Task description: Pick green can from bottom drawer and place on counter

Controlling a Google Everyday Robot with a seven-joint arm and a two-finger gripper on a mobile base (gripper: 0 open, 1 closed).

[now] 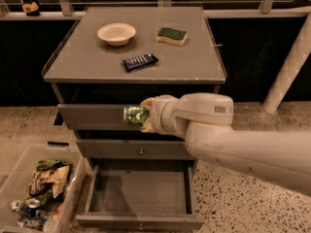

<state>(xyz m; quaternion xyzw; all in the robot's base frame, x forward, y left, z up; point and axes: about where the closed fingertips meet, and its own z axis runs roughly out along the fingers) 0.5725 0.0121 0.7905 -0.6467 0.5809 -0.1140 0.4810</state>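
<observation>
My gripper has the green can hanging below the counter's front edge, so it should lift the can clear before it moves in to the open spot beside the snack bar wrapper.
My gripper is shut on the green can, a small shiny green-and-silver can held sideways in the air. It hangs in front of the top drawer's front panel, below the front edge of the counter. The bottom drawer is pulled open beneath it, and its dark floor is bare. My white arm comes in from the lower right.
On the counter lie a cream bowl, a green-and-yellow sponge and a dark snack bar wrapper. A clear bin of wrappers and cans stands on the floor at the lower left. A white post stands at the right.
</observation>
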